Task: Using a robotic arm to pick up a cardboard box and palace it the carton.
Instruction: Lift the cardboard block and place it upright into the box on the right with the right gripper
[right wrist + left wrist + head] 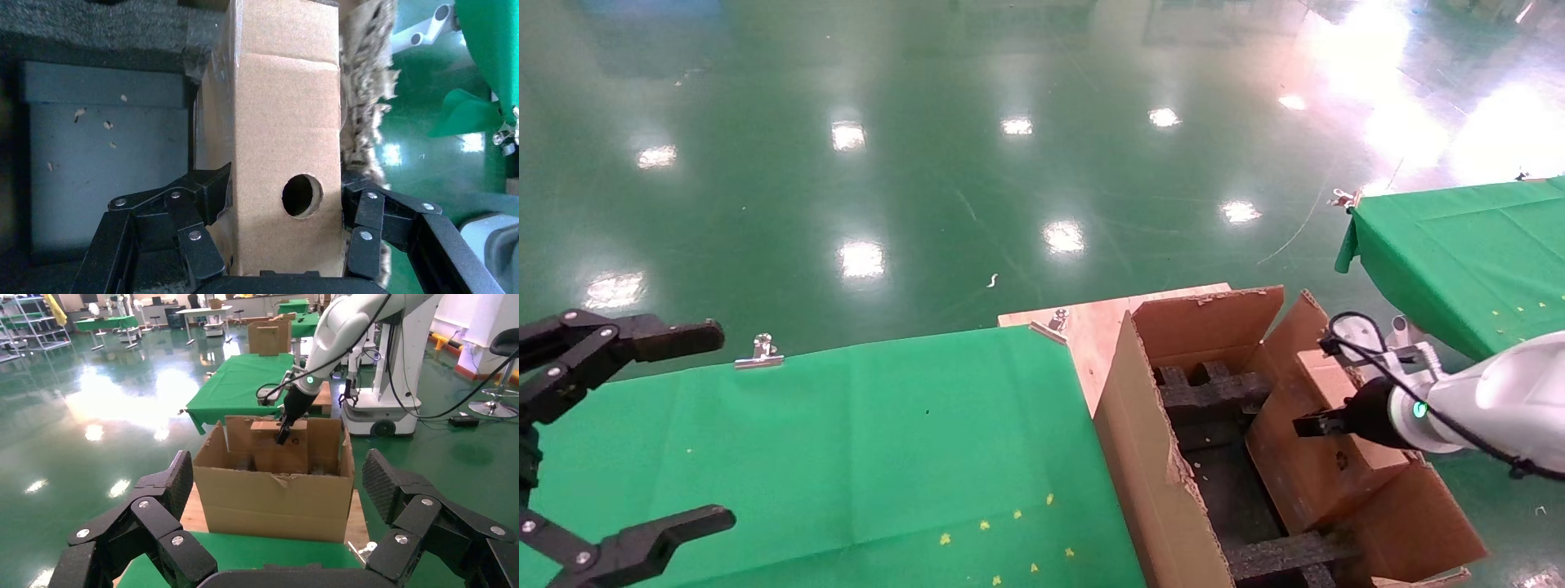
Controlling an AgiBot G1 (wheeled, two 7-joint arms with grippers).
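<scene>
My right gripper should keep lowering the cardboard box (1296,465), which hangs along the carton's side clear of both foam blocks, until it is partway down in the carton (1242,495), and then open to let it drop the rest of the way.
The large brown carton (1148,457) with ragged flaps and black foam blocks (1214,388) stands right of the green table. The white robotic arm (1491,400) reaches over it from the right. My right gripper (1324,425) is shut on the small cardboard box (1324,469), which hangs upright in the grip, going down into the carton along its right wall. In the right wrist view the fingers (211,190) clamp both sides of the box (281,110) beside its round hole (302,195). My left gripper (707,429) is open and empty over the table's left end. The left wrist view shows the carton (275,496).
A green-clothed table (846,441) lies before me, with metal clips (760,351) on its far edge and a wooden board (1091,327) beside the carton. A second green table (1459,253) stands at the right. A white wheeled base (373,416) stands behind the carton.
</scene>
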